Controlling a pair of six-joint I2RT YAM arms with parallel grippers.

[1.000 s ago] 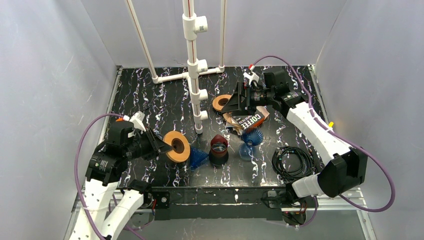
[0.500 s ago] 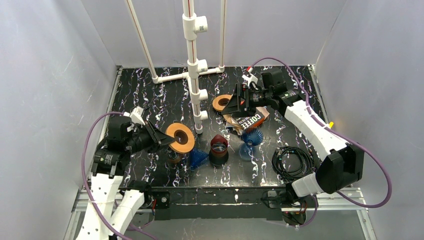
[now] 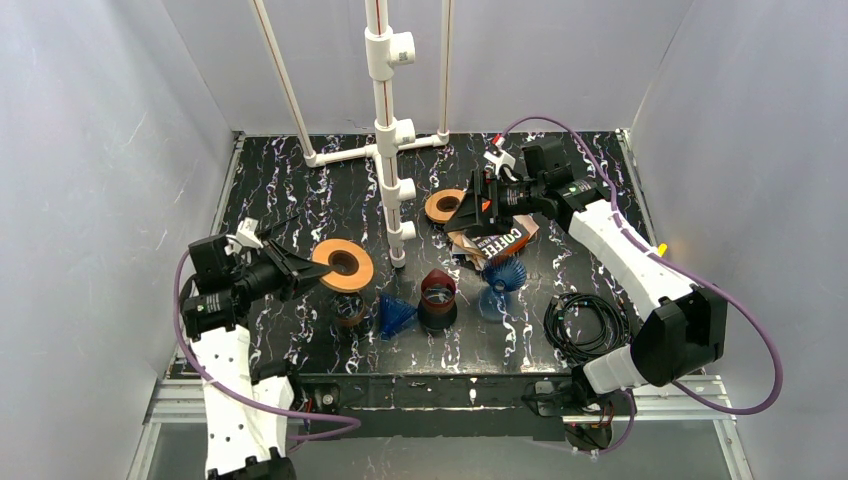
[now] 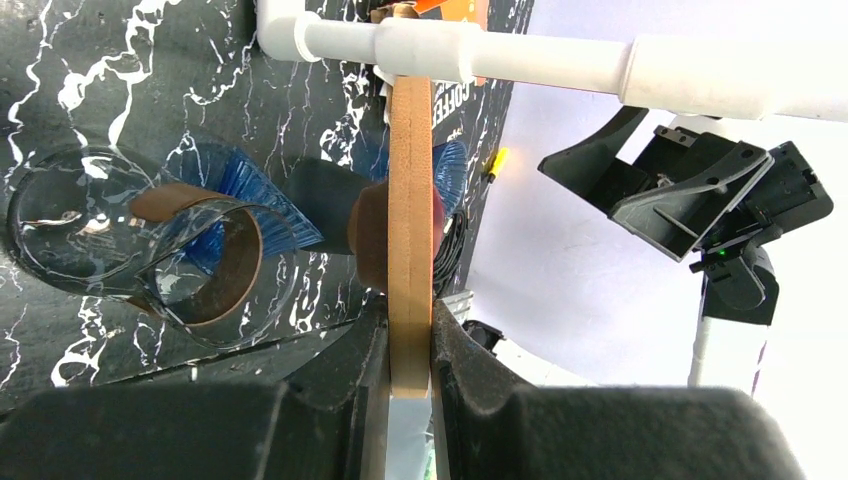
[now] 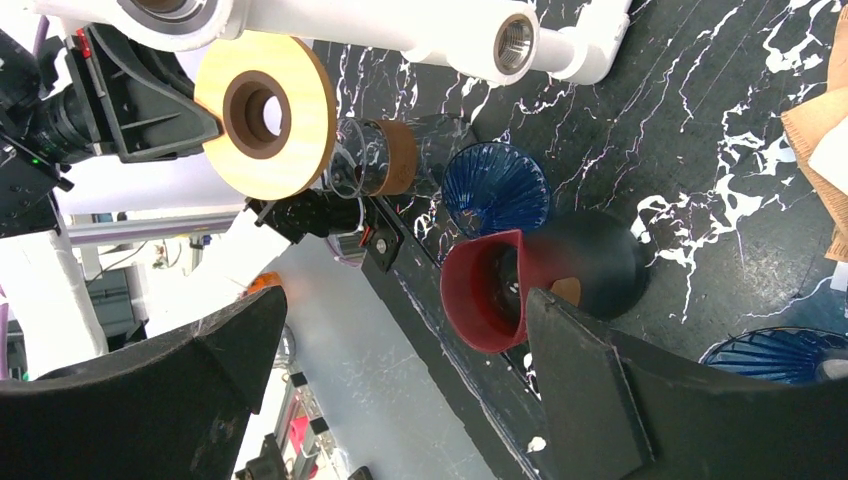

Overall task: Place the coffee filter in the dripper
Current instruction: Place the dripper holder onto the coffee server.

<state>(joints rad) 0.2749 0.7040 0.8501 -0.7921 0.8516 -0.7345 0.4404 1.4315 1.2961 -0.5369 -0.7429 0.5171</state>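
Observation:
The wooden ring (image 3: 343, 264) is facing up and the glass cup's opening (image 3: 349, 306) is open. My left gripper should go on lowering the ring until it sits on that opening.
A brown pack printed COFFEE (image 3: 500, 240) lies at the back right with tan paper filters (image 3: 460, 240) sticking out; a filter's edge (image 5: 815, 140) shows in the right wrist view. My right gripper (image 3: 478, 205) hovers over the pack, open and empty (image 5: 400, 370). A red-and-black dripper (image 3: 437, 295) (image 5: 485, 290) stands mid-table, between a blue ribbed dripper (image 3: 397, 315) (image 5: 495, 188) and another blue one (image 3: 503, 272). My left gripper (image 3: 305, 268) is shut on the rim of a wooden ring (image 3: 343, 264) (image 4: 410, 200), held above the table.
A glass cup with a brown band (image 3: 349, 310) (image 4: 120, 240) sits below the held ring. A second wooden ring (image 3: 443, 206) lies beside the white pipe stand (image 3: 388, 130). A coiled black cable (image 3: 585, 320) lies at the front right.
My left arm has swung back and left, carrying the wooden ring and turning it from tilted to nearly flat. The right arm has barely moved.

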